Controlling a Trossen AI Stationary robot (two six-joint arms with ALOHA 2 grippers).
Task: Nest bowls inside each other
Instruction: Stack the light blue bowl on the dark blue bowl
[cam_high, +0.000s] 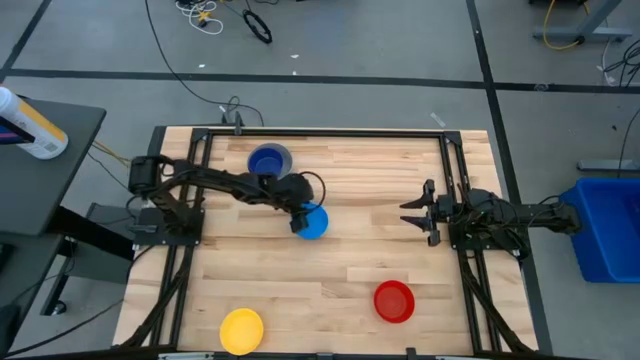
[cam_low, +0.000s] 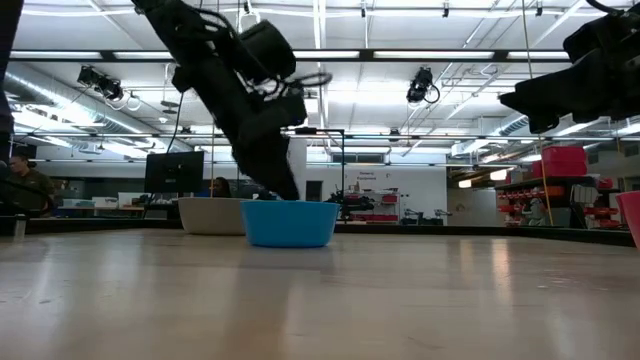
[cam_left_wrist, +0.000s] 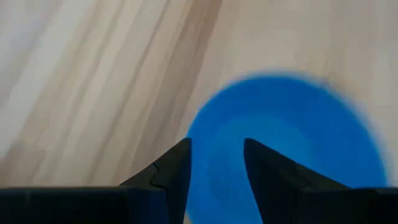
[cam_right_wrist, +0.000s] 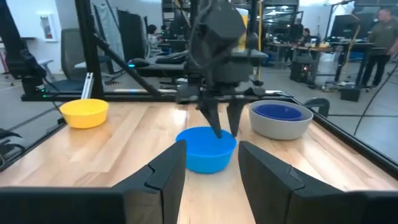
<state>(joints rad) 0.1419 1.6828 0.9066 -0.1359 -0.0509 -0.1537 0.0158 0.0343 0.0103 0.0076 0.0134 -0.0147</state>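
Next, my left gripper opens and shifts until both fingers are around the light blue bowl's side (cam_left_wrist: 194, 119) before it lifts, because the light blue bowl's rim (cam_left_wrist: 189, 132) is under one finger.
A light blue bowl (cam_high: 316, 224) stands upright on the wooden table near its middle. My left gripper (cam_high: 299, 219) hangs open over the bowl's left rim, pointing steeply down. In the left wrist view one finger is over the rim and the other over the inside (cam_left_wrist: 292, 137). A dark blue bowl (cam_high: 267, 161) sits nested in a grey bowl (cam_right_wrist: 281, 124) at the far side. A yellow bowl (cam_high: 241, 330) and a red bowl (cam_high: 394, 301) rest near the front edge. My right gripper (cam_high: 414, 212) waits open at the table's right, pointing level. My left gripper comes at the light blue bowl's rim (cam_right_wrist: 219, 133) from above, its fingers (cam_right_wrist: 214, 121) slanting down, one over the rim and the other over the inside. Whether they touch the rim I cannot tell. The bowl stands flat on the table.
Black frame rails (cam_high: 452, 170) run along the table's left, right and far sides. A blue bin (cam_high: 605, 228) stands off the table to the right, and a bottle (cam_high: 30, 125) on a stand to the left. People show in the room behind.
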